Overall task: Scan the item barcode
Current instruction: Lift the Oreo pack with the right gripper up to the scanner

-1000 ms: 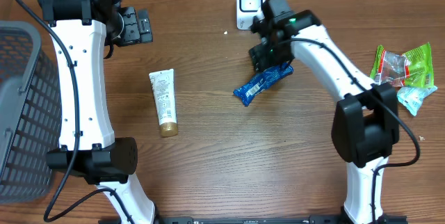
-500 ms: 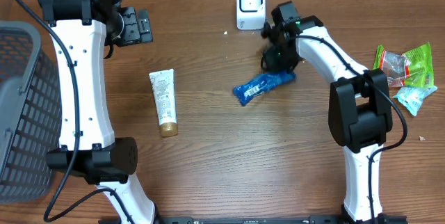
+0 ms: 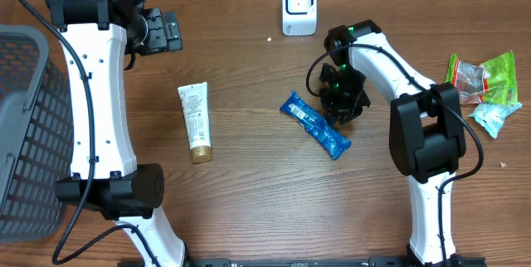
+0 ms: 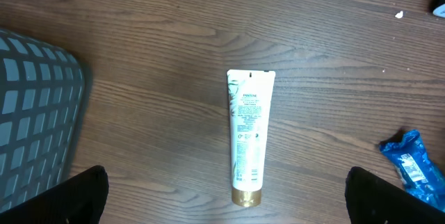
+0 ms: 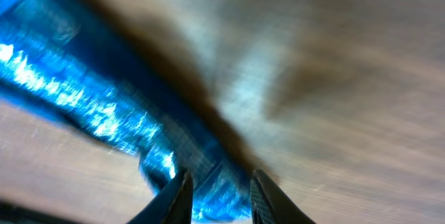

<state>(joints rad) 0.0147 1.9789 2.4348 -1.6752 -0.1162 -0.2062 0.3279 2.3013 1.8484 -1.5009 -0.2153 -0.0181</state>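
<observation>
My right gripper is closed at the edge of the blue foil packet (image 3: 328,128), which lies at a slant across the ends of its fingers. I should open the gripper, move over the packet's middle (image 3: 315,124) and grip there.
A blue foil packet (image 3: 314,123) lies slantwise at the table's middle, and in the right wrist view the blue foil packet (image 5: 104,113) fills the left side, blurred. My right gripper (image 3: 339,116) is shut on it; the packet's end sits between the fingers of my right gripper (image 5: 219,196). The white barcode scanner (image 3: 299,6) stands at the back, apart from the packet. My left gripper (image 3: 159,31) hangs open at the back left, high above a white tube with a gold cap (image 4: 249,135); nothing is between the wide-spread fingers of my left gripper (image 4: 226,197).
A grey mesh basket (image 3: 25,134) stands at the left edge. The white tube (image 3: 196,123) lies left of centre. Green and clear snack packets (image 3: 485,89) are heaped at the right edge. The basket's corner (image 4: 35,113) also shows in the left wrist view.
My right gripper pushed the blue packet round and swung toward the front, away from the scanner. The packet turned from pointing up-right to pointing down-right. The left arm stayed still.
</observation>
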